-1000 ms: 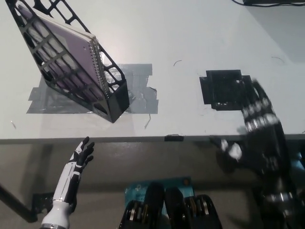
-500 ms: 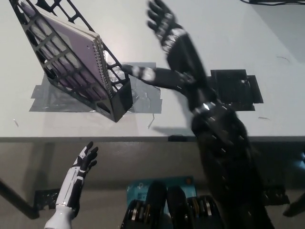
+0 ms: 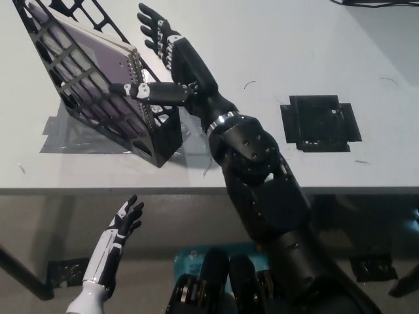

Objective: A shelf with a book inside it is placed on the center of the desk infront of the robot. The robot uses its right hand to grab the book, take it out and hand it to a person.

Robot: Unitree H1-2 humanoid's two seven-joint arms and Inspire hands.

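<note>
Grey tape (image 3: 64,139) spreads out from beneath the black shelf's base, so the shelf (image 3: 165,141) should stay in place when I pull the book out.
A black wire shelf (image 3: 154,134) stands tilted on the white desk at the upper left. Inside it leans a spiral-bound book (image 3: 91,75) with a pale purple cover, its wire spine toward the right. My black right hand (image 3: 167,62) is open at the shelf's open end, one finger stretched across the book's spine and the others spread above it. It holds nothing. My white left hand (image 3: 118,232) hangs open below the desk's front edge at the lower left.
Grey tape (image 3: 65,134) lies under the shelf on the desk (image 3: 294,52). A black tape square (image 3: 317,121) marks the desk at the right. Cables (image 3: 373,3) run along the far right edge.
My right arm swung from the desk's right front edge up and left across the desk, and the hand has reached the book's spine. The left hand barely moved.
</note>
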